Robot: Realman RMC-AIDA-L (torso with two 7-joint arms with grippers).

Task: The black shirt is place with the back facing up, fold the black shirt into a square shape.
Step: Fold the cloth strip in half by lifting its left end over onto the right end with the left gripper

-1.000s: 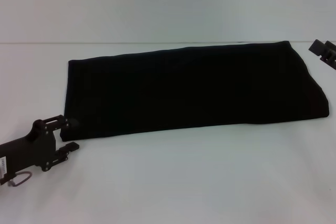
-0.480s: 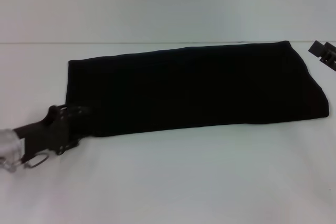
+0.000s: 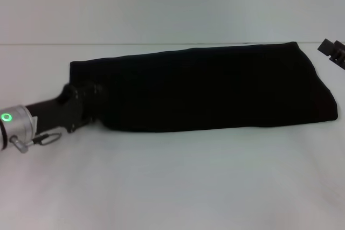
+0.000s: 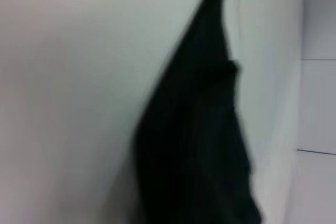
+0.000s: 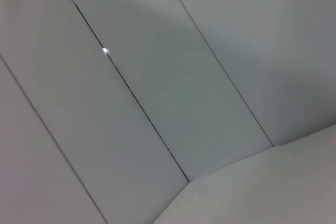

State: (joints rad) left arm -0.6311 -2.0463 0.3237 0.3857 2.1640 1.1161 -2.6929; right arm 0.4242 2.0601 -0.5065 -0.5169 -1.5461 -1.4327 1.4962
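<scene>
The black shirt [image 3: 310, 87] slants toward my right gripper's side. Next, my left gripper pulls the gathered corner [image 3: 107, 124] back to make the shirt straight before folding it over.
The black shirt [image 3: 205, 87] lies on the white table [image 3: 178, 181] as a long folded band running left to right. My left gripper [image 3: 90, 99] is at the shirt's near left corner, dark against the dark fabric. That corner has drawn in from where it lay. In the left wrist view the shirt [image 4: 199, 145] shows as a blurred black pointed shape on the table. My right gripper [image 3: 334, 51] is off the shirt at the far right edge of the head view, only partly in view.
The table edge or seam [image 3: 43, 43] runs across behind the shirt. A silver wrist ring with a green light [image 3: 7, 118] shows on my left arm. The right wrist view shows only pale panels [image 5: 157, 103].
My left gripper has moved right and away from me, onto the shirt's near left corner. That corner has shifted right with it. The right arm has hardly moved.
</scene>
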